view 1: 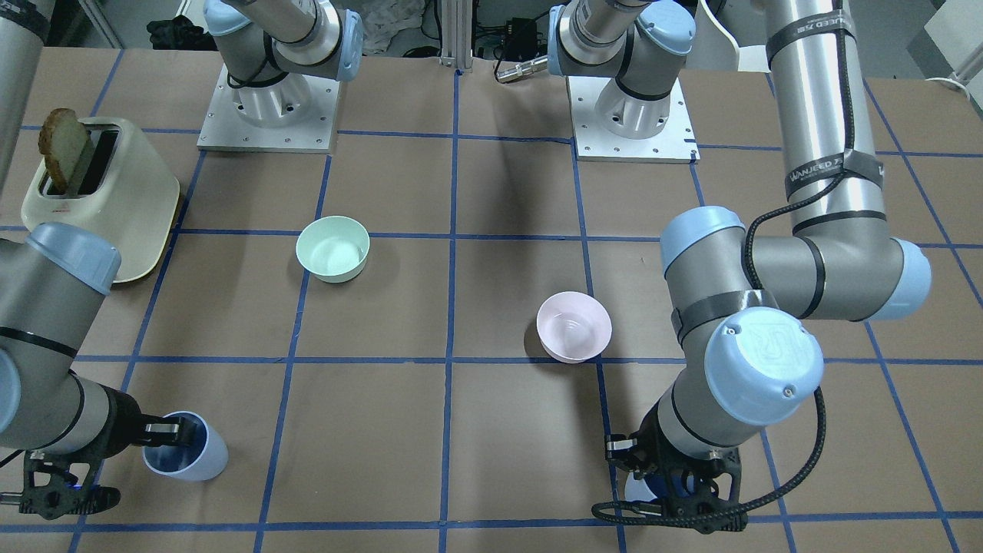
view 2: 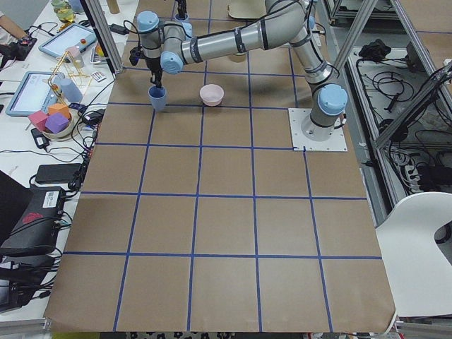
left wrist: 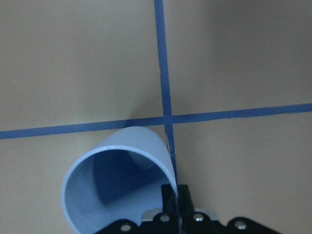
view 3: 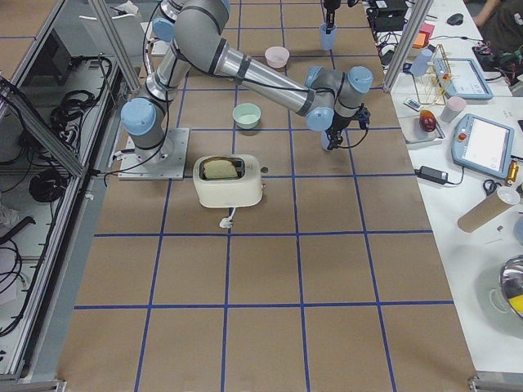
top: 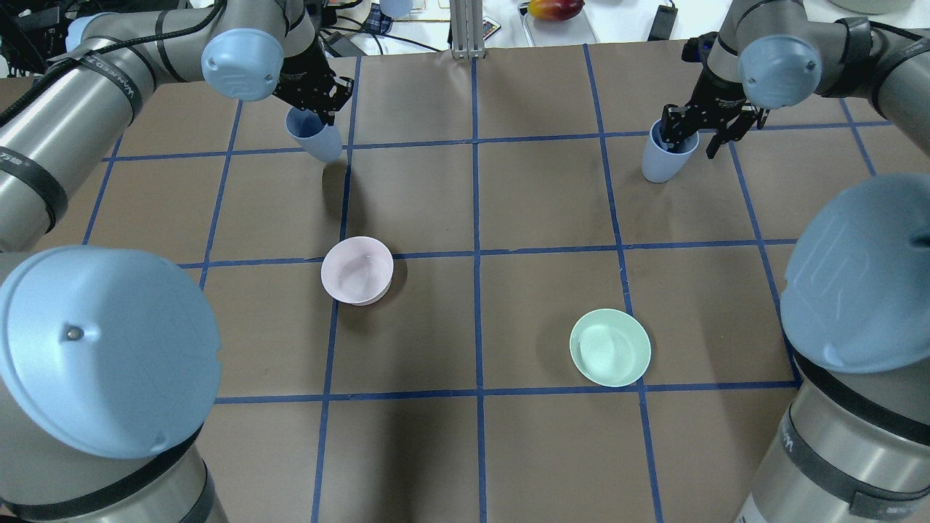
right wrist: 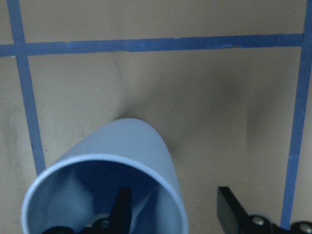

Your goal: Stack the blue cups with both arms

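The blue cup at my right gripper point(view 1: 190, 448) gets thinner down to a narrow base point(view 1: 215, 460), so it will go deep inside the other cup when I lower it.
Of two pale blue cups, only the right one stands on the brown paper table. My left gripper point(top: 320, 116) is shut on the rim of the left blue cup point(top: 316, 139), which hangs tilted in the grip. The left wrist view shows the fingers pinched on this cup's point(left wrist: 117, 180) wall. It is mostly hidden under the wrist in the front view point(view 1: 641, 488). My right gripper point(top: 690, 138) is open and straddles the wall of the right blue cup point(top: 662, 160). In the right wrist view one finger is inside this cup point(right wrist: 109, 180) and the other stands clear outside. The right cup also shows in the front view point(view 1: 188, 447).
A pale pink bowl point(top: 356, 270) sits left of the centre. A mint-green bowl point(top: 610, 347) sits to the right, nearer the robot. A cream toaster point(view 1: 104, 196) with a slice of bread stands on the right arm's side. The cups are about three grid squares apart.
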### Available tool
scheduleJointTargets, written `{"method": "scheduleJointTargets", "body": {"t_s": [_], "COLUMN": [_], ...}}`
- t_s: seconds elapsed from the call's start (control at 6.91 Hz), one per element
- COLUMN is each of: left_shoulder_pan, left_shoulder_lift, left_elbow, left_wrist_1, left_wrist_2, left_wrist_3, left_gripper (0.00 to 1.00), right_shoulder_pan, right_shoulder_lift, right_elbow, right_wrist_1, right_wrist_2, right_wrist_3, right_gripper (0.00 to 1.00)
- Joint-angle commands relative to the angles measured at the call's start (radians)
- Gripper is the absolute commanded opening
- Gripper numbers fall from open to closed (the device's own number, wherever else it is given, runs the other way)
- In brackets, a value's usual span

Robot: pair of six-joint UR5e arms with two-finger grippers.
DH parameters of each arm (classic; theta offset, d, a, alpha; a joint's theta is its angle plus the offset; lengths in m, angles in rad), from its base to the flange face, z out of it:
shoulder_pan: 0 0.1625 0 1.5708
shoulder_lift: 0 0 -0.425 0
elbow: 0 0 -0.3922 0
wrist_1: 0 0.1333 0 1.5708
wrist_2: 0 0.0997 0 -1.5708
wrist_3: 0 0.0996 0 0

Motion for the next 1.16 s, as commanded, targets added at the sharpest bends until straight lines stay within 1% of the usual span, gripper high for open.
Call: {"method": "scheduleJointTargets", "body": {"t_s": [0.0, 0.43, 0.58, 0.72, 0.87, 1.01], "left_shoulder_pan": [-0.071, -0.216, -0.270, -0.295, -0.319, -0.333], "left_shoulder_lift": [0.042, 0.021, 0.012, 0.010, 0.000, -0.005], "left_elbow": [-0.001, -0.001, -0.003, -0.006, -0.007, -0.012], "left_wrist_1": [-0.047, -0.031, -0.014, 0.052, 0.055, 0.055], "left_wrist_2": [0.002, -0.006, -0.001, -0.014, -0.014, -0.006], "left_wrist_3": [-0.062, -0.297, -0.326, -0.386, -0.417, -0.410], "left_gripper": [0.00, 0.00, 0.00, 0.00, 0.00, 0.00], "right_shoulder_pan": [0.000, 0.000, 0.000, 0.005, 0.006, 0.011], "right_shoulder_lift": [-0.001, -0.041, -0.049, -0.059, -0.059, -0.069], "right_elbow": [-0.006, -0.037, -0.060, -0.093, -0.112, -0.112], "right_wrist_1": [0.012, 0.053, 0.082, 0.136, 0.165, 0.185], "right_wrist_2": [-0.004, -0.009, -0.003, 0.005, 0.051, 0.056], "right_wrist_3": [0.006, 0.007, 0.009, 0.017, 0.018, 0.038], "right_gripper": [0.00, 0.00, 0.00, 0.00, 0.00, 0.00]}}
